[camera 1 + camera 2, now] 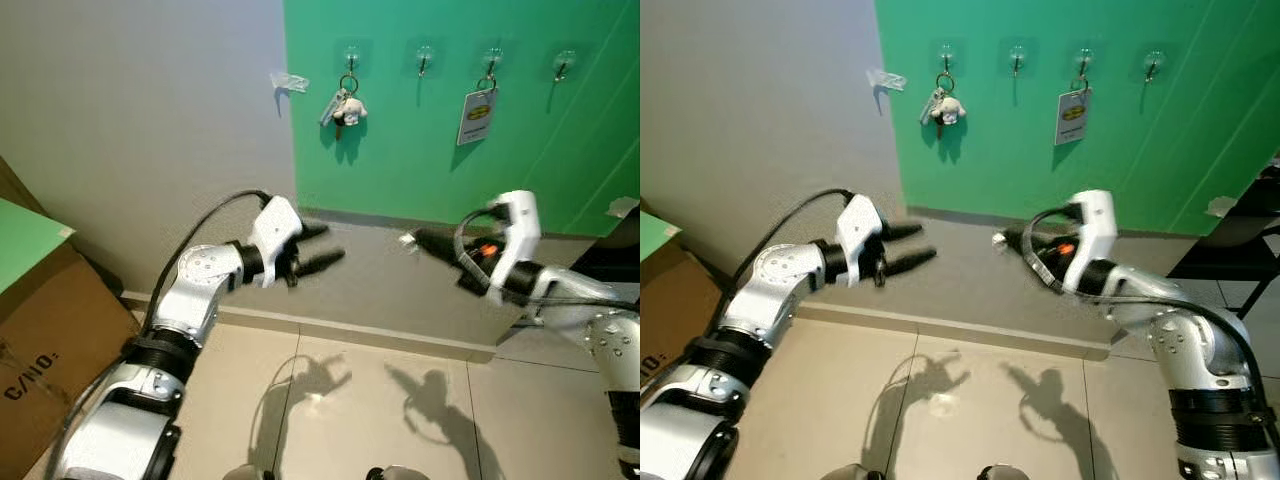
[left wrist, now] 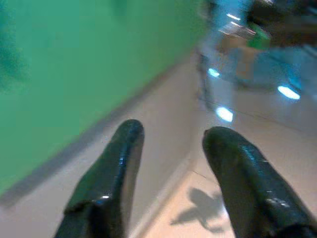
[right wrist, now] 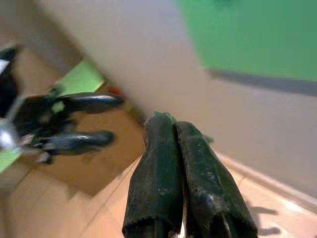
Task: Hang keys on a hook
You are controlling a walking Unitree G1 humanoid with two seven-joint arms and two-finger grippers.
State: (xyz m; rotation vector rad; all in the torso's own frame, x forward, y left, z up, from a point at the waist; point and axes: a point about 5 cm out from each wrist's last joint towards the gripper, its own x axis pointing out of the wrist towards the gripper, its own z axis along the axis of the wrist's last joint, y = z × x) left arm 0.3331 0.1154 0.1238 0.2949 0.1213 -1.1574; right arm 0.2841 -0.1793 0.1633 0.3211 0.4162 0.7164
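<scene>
Only a small blur of keys sticks out of my right gripper's shut fingers (image 1: 438, 246). I should expect a ring, hard to make out now, that connects the silver key (image 1: 408, 241) to another.
A bunch of keys (image 1: 345, 106) with a pale charm hangs from the leftmost of several clear hooks (image 1: 351, 56) on the green wall panel (image 1: 400, 170). A white tag (image 1: 477, 116) hangs from the third hook (image 1: 492, 60). My left gripper (image 1: 327, 247) is open and empty, held out well below the keys. My right gripper (image 1: 412, 240) points toward it from the right. Its fingers (image 3: 168, 148) are pressed shut, with another small ring of keys held at the tip. The left gripper (image 3: 94, 119) appears blurred in the right wrist view.
A cardboard box (image 1: 45, 320) with a green top stands at the left. A clear piece of tape (image 1: 288, 82) sticks to the grey wall beside the panel. Dark furniture (image 1: 618, 250) stands at the right edge. Tiled floor (image 1: 350, 400) lies below both arms.
</scene>
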